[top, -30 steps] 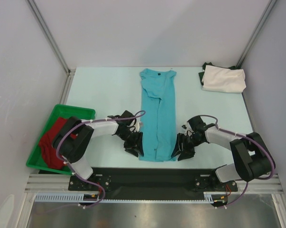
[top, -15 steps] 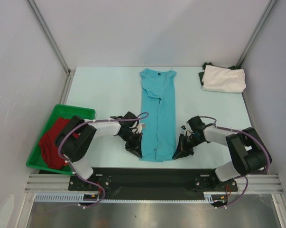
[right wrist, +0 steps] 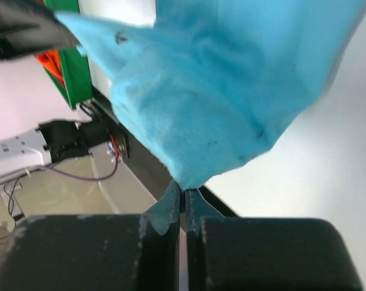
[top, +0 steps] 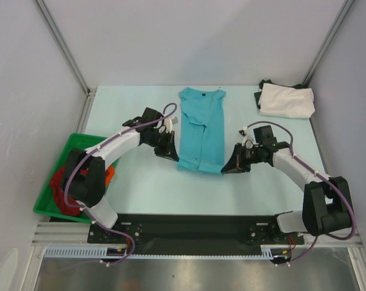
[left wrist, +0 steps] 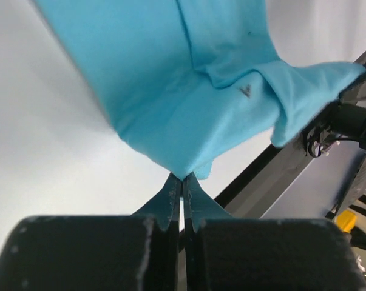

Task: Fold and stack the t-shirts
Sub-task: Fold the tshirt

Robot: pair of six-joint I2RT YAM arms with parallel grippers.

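Observation:
I should keep moving the hem's corner toward the collar with my right gripper and let go over the mid-body (top: 210, 137), because the raised hem (top: 200, 168) reaches across the turquoise t-shirt's full width.
A turquoise t-shirt (top: 201, 124) lies in a long narrow strip on the table, collar at the far end. Its near hem is raised and carried back over the lower body. My left gripper (top: 172, 153) is shut on the hem's left corner (left wrist: 184, 171). My right gripper (top: 227, 166) is shut on the hem's right corner (right wrist: 189, 182). A cream-white folded t-shirt (top: 286, 100) rests at the far right on something dark. Dark red and orange t-shirts (top: 67, 182) lie crumpled in the green bin.
The green plastic bin (top: 101, 143) stands at the table's left edge beside the left arm. Metal frame posts rise at the far corners. A black rail (top: 189, 227) runs along the near edge between the arm bases.
Both grippers shut on the near hem corners of the turquoise t-shirt, then lifted and carried the hem away from the near edge, shortening the strip.

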